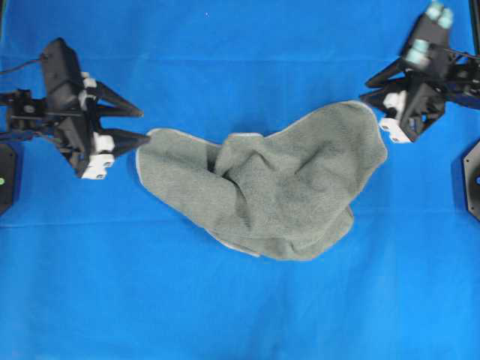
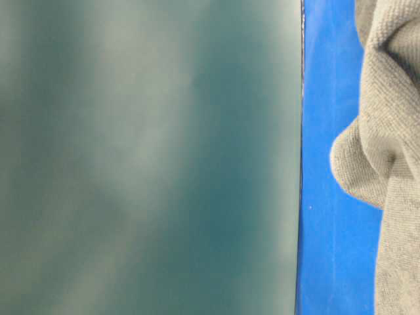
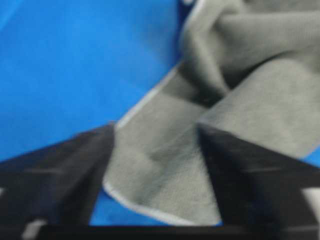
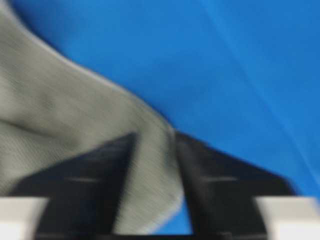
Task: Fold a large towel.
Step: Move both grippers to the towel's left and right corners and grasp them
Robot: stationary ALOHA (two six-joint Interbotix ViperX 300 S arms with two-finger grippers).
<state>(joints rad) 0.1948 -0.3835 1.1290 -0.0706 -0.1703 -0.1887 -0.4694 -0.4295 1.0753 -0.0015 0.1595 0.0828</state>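
My right gripper keeps going down until its open fingers, which are on both sides of the pale hem (image 1: 366, 106) at the towel's flat corner, can close on that corner (image 1: 369, 115).
The large towel (image 1: 277, 180) is grey-green with a thin pale hem. It lies crumpled and partly folded over itself on the blue cloth surface (image 1: 225, 315). My left gripper (image 1: 142, 124) is open just at the towel's left corner. In the left wrist view the towel (image 3: 240, 75) has its hemmed corner lying between the spread fingers of the gripper (image 3: 157, 127). My right gripper (image 1: 365, 89) is at the towel's upper right corner. In the right wrist view the towel (image 4: 60, 100) has its edge between the fingers of that gripper (image 4: 155, 135), which stand narrower but apart.
The table-level view shows a blurred dark teal surface (image 2: 144, 157) filling its left part and a fold of the towel (image 2: 387, 131) at the right. Black mounts sit at the table's left edge (image 1: 6, 176) and right edge (image 1: 472, 180).
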